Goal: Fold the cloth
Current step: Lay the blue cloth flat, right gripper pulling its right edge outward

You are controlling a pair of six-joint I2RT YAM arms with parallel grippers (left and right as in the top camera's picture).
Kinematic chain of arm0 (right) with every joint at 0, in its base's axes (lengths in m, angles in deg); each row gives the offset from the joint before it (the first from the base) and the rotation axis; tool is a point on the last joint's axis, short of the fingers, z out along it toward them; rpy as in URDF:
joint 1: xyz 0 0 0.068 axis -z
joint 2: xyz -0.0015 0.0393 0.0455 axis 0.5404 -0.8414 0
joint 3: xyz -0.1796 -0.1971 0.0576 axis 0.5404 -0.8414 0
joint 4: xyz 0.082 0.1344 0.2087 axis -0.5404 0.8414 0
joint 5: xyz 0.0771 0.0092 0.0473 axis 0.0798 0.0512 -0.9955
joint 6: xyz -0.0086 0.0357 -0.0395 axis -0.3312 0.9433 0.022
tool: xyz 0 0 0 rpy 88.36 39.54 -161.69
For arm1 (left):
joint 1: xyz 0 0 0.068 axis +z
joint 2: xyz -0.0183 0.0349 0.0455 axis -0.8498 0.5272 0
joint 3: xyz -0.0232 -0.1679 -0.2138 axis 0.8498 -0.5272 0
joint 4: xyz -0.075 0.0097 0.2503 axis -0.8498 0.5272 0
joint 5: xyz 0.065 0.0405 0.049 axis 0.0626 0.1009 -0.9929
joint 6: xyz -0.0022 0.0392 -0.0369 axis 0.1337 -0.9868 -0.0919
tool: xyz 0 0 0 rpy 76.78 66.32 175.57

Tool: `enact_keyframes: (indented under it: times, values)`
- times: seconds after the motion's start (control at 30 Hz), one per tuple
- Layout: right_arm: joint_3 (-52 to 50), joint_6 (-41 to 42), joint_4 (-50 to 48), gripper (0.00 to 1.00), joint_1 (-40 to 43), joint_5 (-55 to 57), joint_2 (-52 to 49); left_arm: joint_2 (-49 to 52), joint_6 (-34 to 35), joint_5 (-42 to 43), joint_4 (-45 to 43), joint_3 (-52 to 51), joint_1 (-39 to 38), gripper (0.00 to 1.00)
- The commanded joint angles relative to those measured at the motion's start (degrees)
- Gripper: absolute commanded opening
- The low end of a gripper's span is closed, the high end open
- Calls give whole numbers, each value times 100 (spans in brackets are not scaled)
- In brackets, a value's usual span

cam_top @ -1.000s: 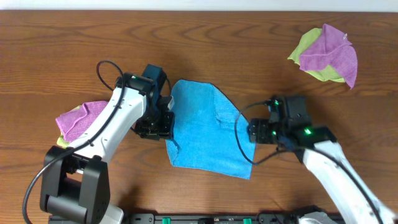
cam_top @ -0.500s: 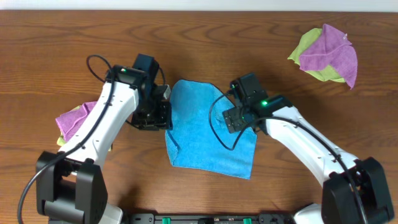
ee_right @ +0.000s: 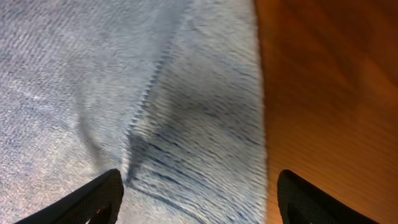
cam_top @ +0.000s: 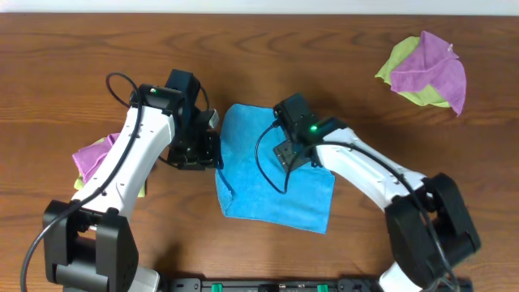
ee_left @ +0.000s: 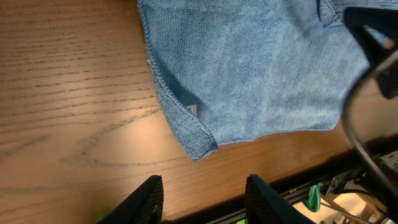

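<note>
My right gripper needs to pinch the cloth's turned-in hem (ee_right: 134, 140) because the blue cloth's far corner (ee_right: 199, 143) is folded over the cloth. It should then pull that corner out flat before folding.
The bright blue cloth (cam_top: 261, 191) lies spread on the wooden table at the centre, with a small fold along its left edge. My left gripper (cam_top: 209, 152) is open and empty, raised beside the cloth's left edge. In the left wrist view its fingers (ee_left: 205, 199) hang over bare wood, with the cloth's corner (ee_left: 249, 74) just ahead. My right gripper (cam_top: 286, 152) is open over the cloth's upper middle. In the right wrist view its fingers (ee_right: 199, 199) straddle the cloth (ee_right: 186, 106) near a hemmed edge, with wood to the right.
A purple cloth on a lime-green cloth (cam_top: 426, 69) lies at the back right. Another purple and lime-green pair (cam_top: 96, 156) lies at the left, under my left arm. The table's front edge and a black rail (ee_left: 323, 186) are close by.
My right arm has swung left, from beside the cloth's right edge to over its upper middle. My left arm has shifted slightly up and left. The cloth has barely moved.
</note>
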Motion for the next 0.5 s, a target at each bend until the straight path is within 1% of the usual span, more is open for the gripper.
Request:
enact_keyframes:
  times: [0.0, 0.2, 0.47]
  values:
    - [184, -131, -22, 80, -173, 96, -120, -83, -68, 44, 44, 114, 31, 44]
    - [184, -109, -79, 79, -275, 55, -138, -83, -66, 44, 52, 114, 31, 44]
    - [184, -107, -186, 76, -275, -15, -221, -83, -22, 63, 57, 114, 31, 44]
